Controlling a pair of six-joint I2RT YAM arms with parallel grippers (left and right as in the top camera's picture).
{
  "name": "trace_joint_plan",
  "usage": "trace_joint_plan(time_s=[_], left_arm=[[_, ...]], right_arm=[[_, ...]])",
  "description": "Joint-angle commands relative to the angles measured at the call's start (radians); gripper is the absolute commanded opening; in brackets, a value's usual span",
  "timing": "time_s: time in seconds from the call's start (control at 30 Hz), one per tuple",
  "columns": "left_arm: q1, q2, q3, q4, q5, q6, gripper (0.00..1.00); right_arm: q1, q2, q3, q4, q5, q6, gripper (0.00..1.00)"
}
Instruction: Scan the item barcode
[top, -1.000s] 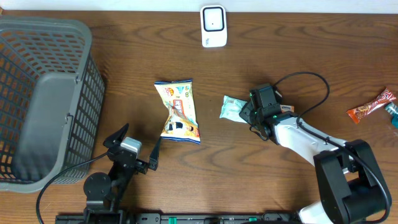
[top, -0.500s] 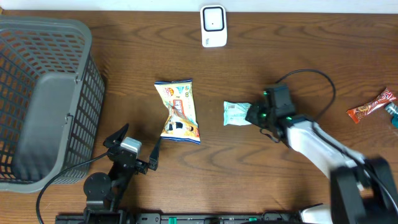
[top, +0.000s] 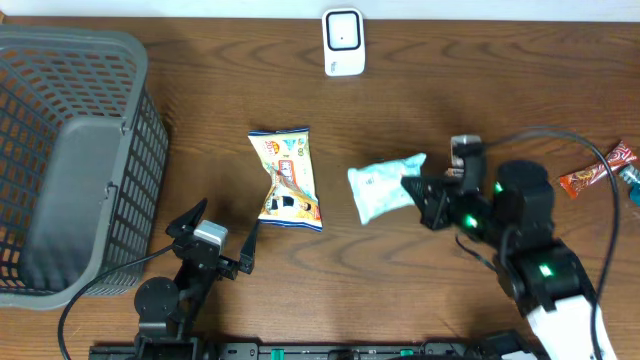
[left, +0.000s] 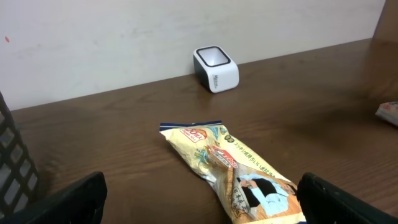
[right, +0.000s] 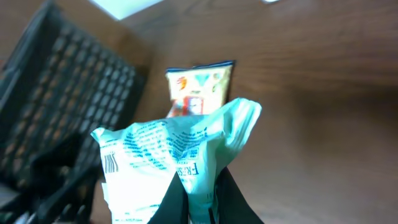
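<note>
I should turn the mint-green packet (top: 381, 187) in my right gripper round to the white scanner (top: 344, 42) before I scan the packet's barcode, because the packet points toward the grey mesh basket.
My right gripper (top: 412, 190) is shut on one end of a mint-green packet (top: 385, 187) and holds it above the table, right of centre. In the right wrist view the packet (right: 168, 162) sticks up from between the black fingers (right: 227, 186), and a barcode (right: 109, 163) shows on its left side. The white scanner (top: 343, 42) stands at the far edge of the table, well away from the packet. My left gripper (top: 228, 220) stands open at the near edge. Its fingers hover above the table, short of a yellow snack bag (left: 236, 168) and to the left of it, without touching it.
A grey mesh basket (top: 70, 150) fills the left side of the table. The yellow snack bag (top: 287, 178) lies between the basket and the held packet. A red-orange candy wrapper (top: 598, 170) lies at the right edge. The scanner (left: 216, 69) faces the left wrist camera.
The right gripper shut on the mint-green packet, lifted it off the table and drew back to the right. The left arm has not moved.
</note>
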Motion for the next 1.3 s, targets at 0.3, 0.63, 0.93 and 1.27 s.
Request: trace_joint_plan(time_s=[0.3, 0.63, 0.93, 1.27], left_arm=[[0.006, 0.000, -0.029, -0.015, 0.020, -0.001, 0.98], [0.006, 0.000, -0.029, -0.015, 0.020, -0.001, 0.98], [0.006, 0.000, -0.029, -0.015, 0.020, -0.001, 0.98], [0.006, 0.000, -0.029, -0.015, 0.020, -0.001, 0.98]], right_arm=[[0.023, -0.109, 0.009, -0.171, -0.061, -0.035, 0.01], [0.074, -0.109, 0.009, -0.160, 0.071, 0.037, 0.01], [0.152, -0.040, 0.009, -0.134, 0.455, 0.036, 0.01], [0.186, 0.209, 0.010, 0.143, 0.586, -0.079, 0.01]])
